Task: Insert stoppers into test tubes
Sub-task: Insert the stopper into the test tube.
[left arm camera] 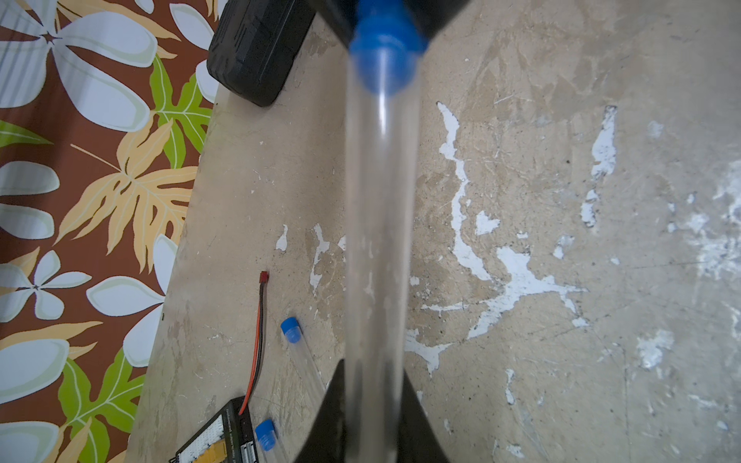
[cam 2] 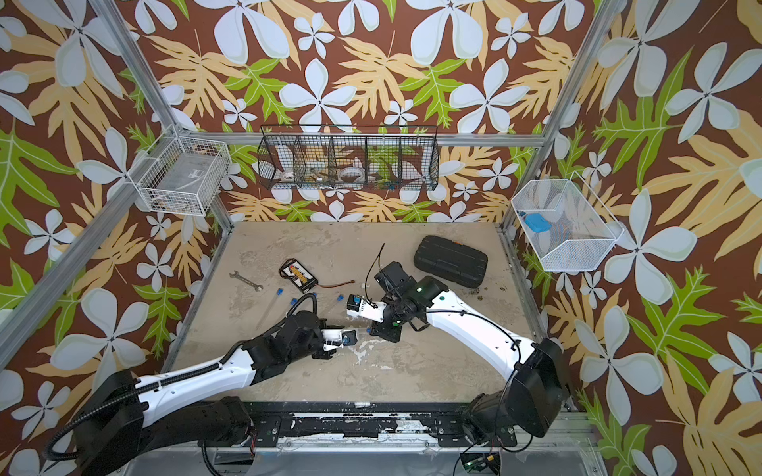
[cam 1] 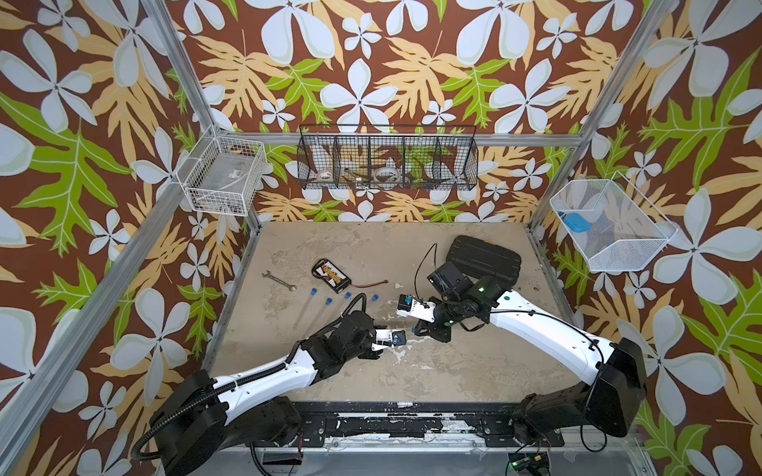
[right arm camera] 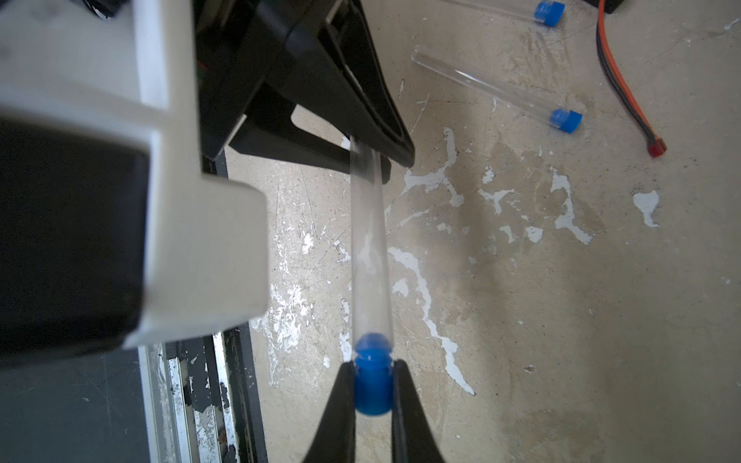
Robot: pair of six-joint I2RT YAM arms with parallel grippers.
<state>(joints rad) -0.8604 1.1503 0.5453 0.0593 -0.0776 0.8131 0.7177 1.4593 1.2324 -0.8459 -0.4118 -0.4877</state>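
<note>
The blue stopper (right arm camera: pixel 373 376) is pinched in my right gripper, which is at a slant to the test tube, so that gripper should open, move back and come straight at the blue stopper's end (right arm camera: pixel 374 406).
My left gripper (left arm camera: pixel 373 366) is shut on a clear test tube (left arm camera: pixel 381 200), held off the table. A blue stopper (right arm camera: pixel 373 385) sits in that tube's mouth, and my right gripper (right arm camera: pixel 373 362) is shut on it. The two grippers face each other over the middle of the table, left gripper (cam 1: pixel 396 342) and right gripper (cam 1: pixel 415 329). Several other blue stoppers (cam 1: pixel 313 291) (cam 1: pixel 329 301) (cam 1: pixel 347 295) lie farther back in both top views. In the right wrist view, two lying test tubes (right arm camera: pixel 497 86) (right arm camera: pixel 489 6) each have a stopper (right arm camera: pixel 565 120) in the mouth.
A silver wrench (cam 1: pixel 279 281) and a small circuit board (cam 1: pixel 331 275) with a red-black wire (cam 1: pixel 371 284) lie at the back left. A black case (cam 1: pixel 484 257) sits behind the right arm. Wire baskets (cam 1: pixel 387 158) (cam 1: pixel 224 177) (cam 1: pixel 610 226) hang on the walls.
</note>
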